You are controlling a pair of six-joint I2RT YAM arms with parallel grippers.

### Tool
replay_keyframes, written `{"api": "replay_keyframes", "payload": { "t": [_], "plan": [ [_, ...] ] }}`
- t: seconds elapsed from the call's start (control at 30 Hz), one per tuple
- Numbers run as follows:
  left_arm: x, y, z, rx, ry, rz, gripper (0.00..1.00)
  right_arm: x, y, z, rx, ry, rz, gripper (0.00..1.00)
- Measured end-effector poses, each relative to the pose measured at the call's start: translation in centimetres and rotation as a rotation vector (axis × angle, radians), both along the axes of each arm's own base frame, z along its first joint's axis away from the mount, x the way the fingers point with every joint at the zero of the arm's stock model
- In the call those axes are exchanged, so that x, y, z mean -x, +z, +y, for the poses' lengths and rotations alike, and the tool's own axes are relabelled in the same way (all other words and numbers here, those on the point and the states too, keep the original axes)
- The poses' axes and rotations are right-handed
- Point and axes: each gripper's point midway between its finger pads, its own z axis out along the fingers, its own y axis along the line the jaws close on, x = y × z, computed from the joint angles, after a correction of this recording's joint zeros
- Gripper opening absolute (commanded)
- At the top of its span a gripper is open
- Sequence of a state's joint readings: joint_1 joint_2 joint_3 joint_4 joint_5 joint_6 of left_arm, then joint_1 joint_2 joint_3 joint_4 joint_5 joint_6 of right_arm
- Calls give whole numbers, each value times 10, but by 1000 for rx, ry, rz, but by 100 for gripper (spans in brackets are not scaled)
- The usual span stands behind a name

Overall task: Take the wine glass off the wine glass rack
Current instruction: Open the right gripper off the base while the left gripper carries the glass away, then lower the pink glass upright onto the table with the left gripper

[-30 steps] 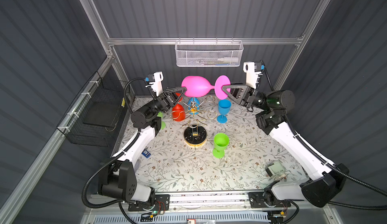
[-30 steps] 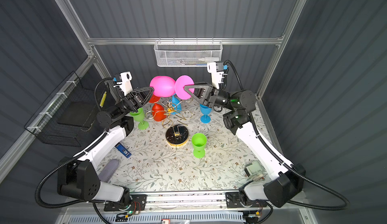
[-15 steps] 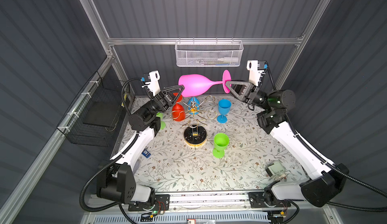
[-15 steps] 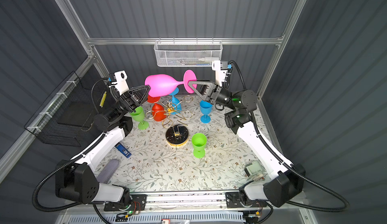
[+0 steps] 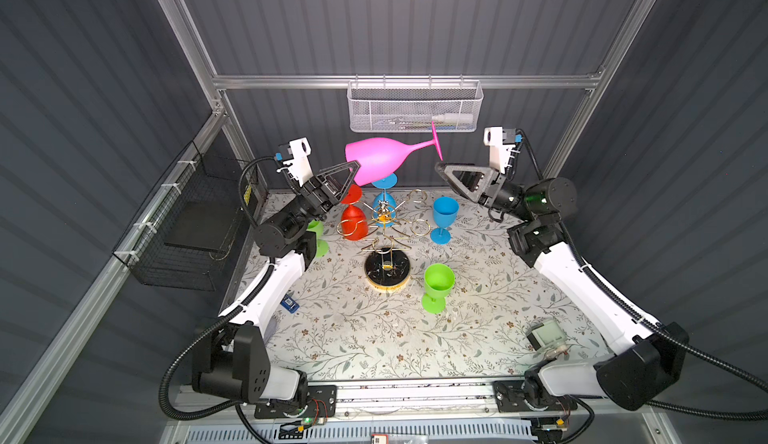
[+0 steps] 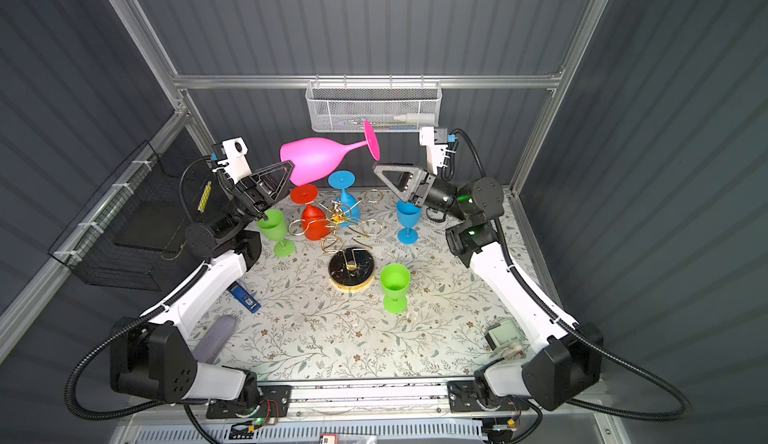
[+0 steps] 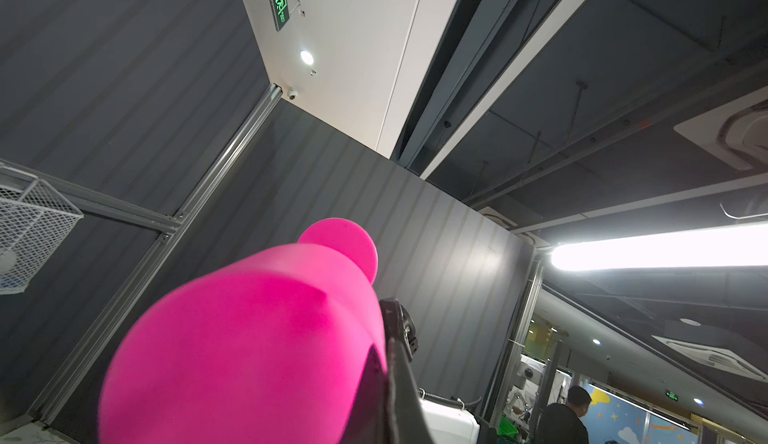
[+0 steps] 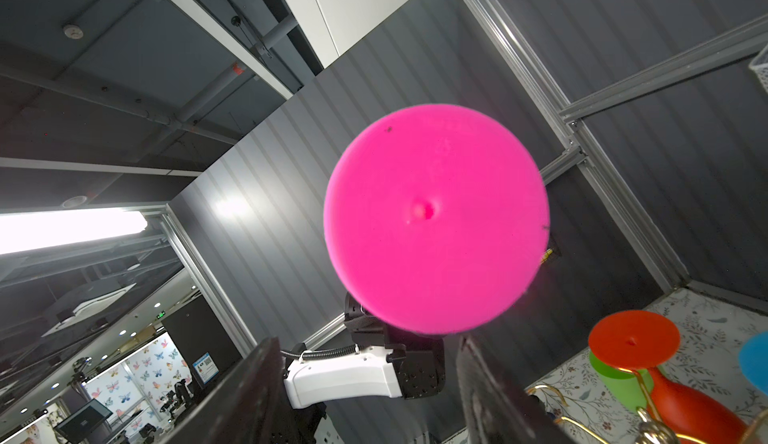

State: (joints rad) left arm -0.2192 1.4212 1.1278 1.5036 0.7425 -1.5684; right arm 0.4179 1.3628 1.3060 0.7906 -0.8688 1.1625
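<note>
My right gripper is on the side where the pink wine glass, lying level, has its foot (image 5: 436, 141), so my left gripper should move back and set the glass upright, foot down, on the mat (image 5: 326, 275).
The pink wine glass (image 5: 380, 157) (image 6: 318, 159) lies almost level in the air, high above the gold wine glass rack (image 5: 384, 219) (image 6: 338, 219), clear of its arms. My left gripper (image 5: 352, 168) (image 6: 289, 168) is shut on the rim of its bowl (image 7: 257, 338). The glass's round foot (image 8: 432, 222) points toward my right gripper (image 5: 439, 168) (image 6: 377, 168) (image 8: 365, 346), which stands open just below the foot, a little apart from it, with nothing between its fingers. The rack's round black base (image 5: 387, 272) rests on the flowered mat.
A red glass (image 5: 353, 222) and a blue glass (image 5: 384, 202) hang upside down on the rack. Upright on the mat stand a blue glass (image 5: 444, 217), a green glass (image 5: 437, 284) and another green glass (image 6: 274, 226). A white mesh basket (image 5: 413, 107) hangs just behind the pink foot.
My right gripper has opened and let go of the pink foot, which has risen away from it. The left gripper has carried the glass left, so it now lies stretched out sideways.
</note>
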Motion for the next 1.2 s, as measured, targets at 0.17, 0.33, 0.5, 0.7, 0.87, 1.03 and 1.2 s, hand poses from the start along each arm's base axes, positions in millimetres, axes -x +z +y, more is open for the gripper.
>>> {"api": "replay_keyframes", "payload": {
  "t": [0.17,0.33,0.5,0.7,0.87,1.03,1.2],
  "plan": [
    [-10,-5,9,13,36,25,0,-6,-6,-5,7,-21,17,78],
    [-22,-11,10,-6,58,67,0,-8,-10,-16,19,-58,33,81],
    [-42,-29,2,-123,131,152,0,-6,-15,-26,72,-133,27,84],
    [-23,1,7,-346,356,105,0,-7,-23,-35,193,-264,9,87],
    [24,52,25,-458,544,-32,0,-9,-28,-46,292,-375,-21,88],
    [33,55,46,-617,721,9,0,-16,-41,-54,388,-460,-15,89],
    [21,18,71,-836,849,173,0,-26,-62,-64,482,-527,24,90]
  ]
}}
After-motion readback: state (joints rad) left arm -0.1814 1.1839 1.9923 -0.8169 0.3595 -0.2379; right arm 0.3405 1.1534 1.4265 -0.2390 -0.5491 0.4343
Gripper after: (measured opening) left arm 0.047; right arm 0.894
